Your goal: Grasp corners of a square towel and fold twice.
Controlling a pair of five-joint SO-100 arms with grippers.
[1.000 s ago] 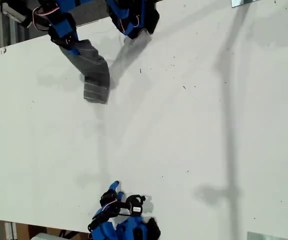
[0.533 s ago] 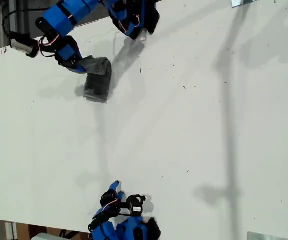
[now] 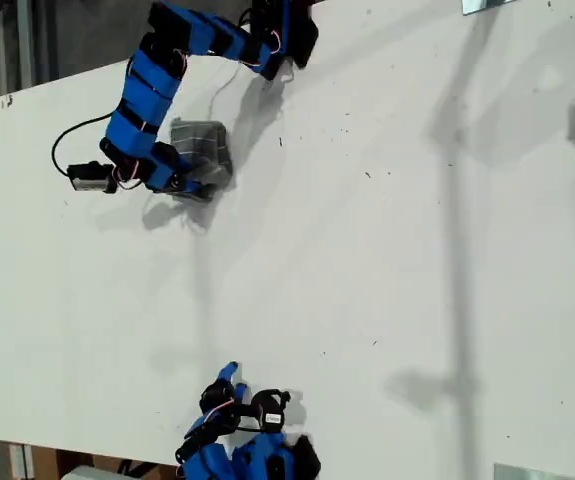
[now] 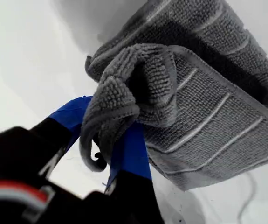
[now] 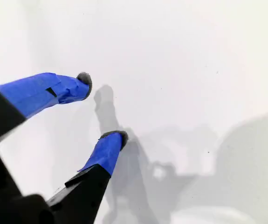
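The striped flap (image 4: 213, 122) lies doubled over the layer under it. The folded layers of the towel (image 3: 203, 146) should slide along together and stay folded when I push it across.
The dark grey striped towel (image 3: 205, 145) lies folded into a small bundle near the top of the exterior view, left of centre. My first gripper (image 3: 189, 185) sits at the bundle's lower edge, shut on a bunched part of the towel (image 4: 208, 107). One of the corners (image 4: 113, 95) curls over the blue fingers (image 4: 131, 149). The other corners are hidden in the folds. My second gripper (image 3: 225, 378) rests at the bottom edge of the exterior view, far from the towel. It stands open (image 5: 102, 107) over bare table with nothing between its fingers.
The white table (image 3: 387, 260) stretches wide to the exterior view's right of the towel. The first arm's base (image 3: 272, 35) stands at the top edge. A cable and small box (image 3: 89, 177) hang beside the first arm. Metal brackets (image 3: 487, 5) show at the right corners.
The first arm has swung down and to the exterior view's right, carrying the held towel part over the rest. The towel went from a hanging strip to a compact bundle. The second arm has stayed still.
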